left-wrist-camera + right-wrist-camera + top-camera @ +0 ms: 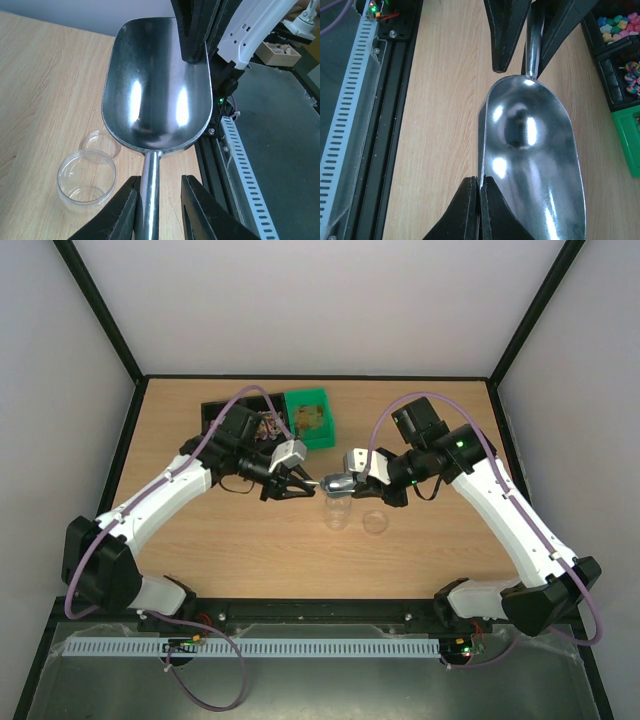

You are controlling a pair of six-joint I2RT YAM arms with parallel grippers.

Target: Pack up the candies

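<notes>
The black tray (213,415) is close under my left gripper's arm, so my right gripper should move away from the scoop and drag the tray over by the green bin's edge (331,426).
An empty metal scoop (338,483) hangs above the table between both grippers. My right gripper (479,180) is shut on the edge of the scoop's bowl (535,150). My left gripper (160,179) is open around the scoop's handle (149,185); one finger touches it and the other stands apart. The candies (268,426) lie in a black tray at the back left, and some show in the right wrist view (616,22). A clear jar (87,175) stands open on the table below the scoop, with its clear lid (102,142) beside it.
A green bin (308,418) stands next to the black tray (215,410). The clear jar (337,515) and lid (376,523) sit mid-table. A black rail with a slotted white strip (300,648) runs along the near edge.
</notes>
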